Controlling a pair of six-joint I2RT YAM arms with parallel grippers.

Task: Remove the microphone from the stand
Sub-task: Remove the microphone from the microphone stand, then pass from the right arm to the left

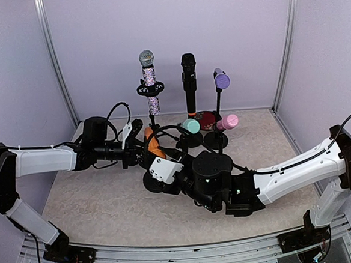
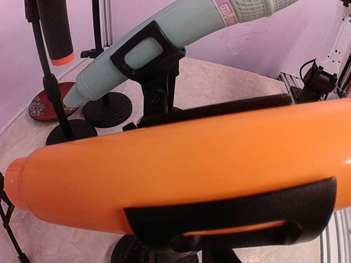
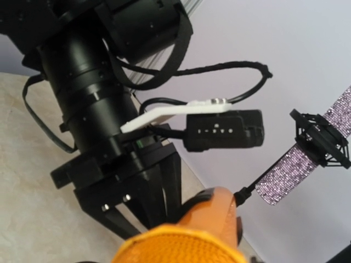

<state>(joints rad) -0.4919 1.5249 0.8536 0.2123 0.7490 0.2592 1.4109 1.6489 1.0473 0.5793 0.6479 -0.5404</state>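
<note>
My right gripper should pull the orange microphone free by the mesh head, because the clip goes around the microphone's body. It should then hand the microphone's handle to my left gripper.
The orange microphone lies tilted in the black clip of a low stand whose round base sits on the table. It fills the left wrist view. My left gripper reaches in from the left and is at the stand's post, below the clip; the black fingers are under the orange body. My right gripper sits higher than the left, close to the microphone's mesh-head end. Its own fingers are hidden, so their state cannot be told.
Behind stand a glitter microphone, a black one, a purple one, a mint one and a pink one, each on its stand. A red disc lies nearby, and black cables run along my arms.
</note>
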